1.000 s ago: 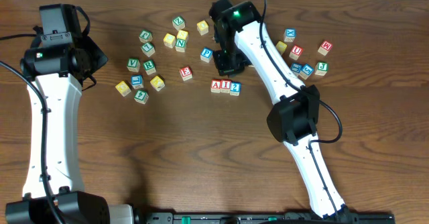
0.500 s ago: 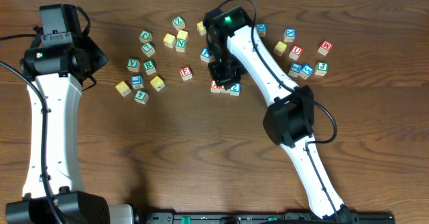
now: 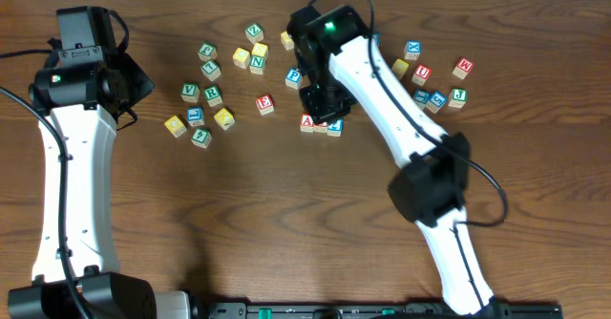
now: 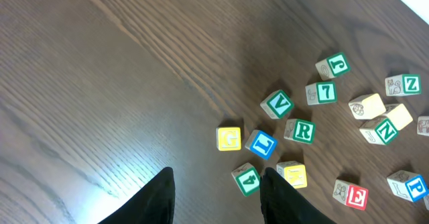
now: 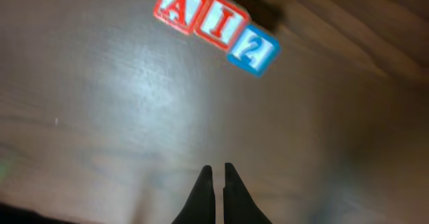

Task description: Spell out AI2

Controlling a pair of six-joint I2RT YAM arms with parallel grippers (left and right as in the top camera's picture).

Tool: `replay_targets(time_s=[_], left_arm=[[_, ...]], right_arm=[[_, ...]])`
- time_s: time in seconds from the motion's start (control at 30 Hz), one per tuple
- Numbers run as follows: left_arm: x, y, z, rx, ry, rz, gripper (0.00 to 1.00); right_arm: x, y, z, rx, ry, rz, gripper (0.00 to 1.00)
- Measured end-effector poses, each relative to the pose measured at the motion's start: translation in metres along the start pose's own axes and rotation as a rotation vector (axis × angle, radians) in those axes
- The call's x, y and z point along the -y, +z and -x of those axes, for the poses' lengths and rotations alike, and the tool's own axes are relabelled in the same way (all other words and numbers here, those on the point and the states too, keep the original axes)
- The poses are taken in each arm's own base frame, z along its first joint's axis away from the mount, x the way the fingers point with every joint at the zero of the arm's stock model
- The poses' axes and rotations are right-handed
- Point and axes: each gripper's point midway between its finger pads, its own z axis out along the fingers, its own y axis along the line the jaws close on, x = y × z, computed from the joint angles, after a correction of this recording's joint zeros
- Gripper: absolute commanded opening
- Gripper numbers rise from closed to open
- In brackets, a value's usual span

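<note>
The blue 2 cube sits crooked against the red I cube, so my closed right gripper should come round to its free side and nudge it square.
Three wooden cubes lie in a touching row in the right wrist view: red A, red I, blue 2. My right gripper is shut and holds nothing, with bare table between it and the row. From overhead the right gripper hangs over the row, where the A and the 2 show and the I is mostly covered. My left gripper is open and holds nothing, off at the left, near the green 4 cube.
A red E cube and a blue P cube lie left of the row. One loose cluster of cubes lies at the left, another at the right. The left arm runs down the left side.
My right gripper has moved back toward me from beyond the row to above it, staying shut. The three cubes and the left arm have not moved.
</note>
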Motion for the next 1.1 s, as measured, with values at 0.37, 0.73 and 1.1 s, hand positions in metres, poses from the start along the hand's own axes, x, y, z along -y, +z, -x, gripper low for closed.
replay_targets(time_s=[0.37,0.73,1.1], left_arm=[[0.0,0.0,0.0,0.0,0.0,0.0,0.41],[0.0,0.0,0.0,0.0,0.0,0.0,0.41],[0.0,0.0,0.0,0.0,0.0,0.0,0.41]], right_arm=[[0.0,0.055,-0.005,0.036,0.031,-0.038,0.01],[0.006,0.093,0.006,0.081,0.089,-0.005,0.01],[0.016,0.116,0.003,0.084,0.147,-0.037,0.01]])
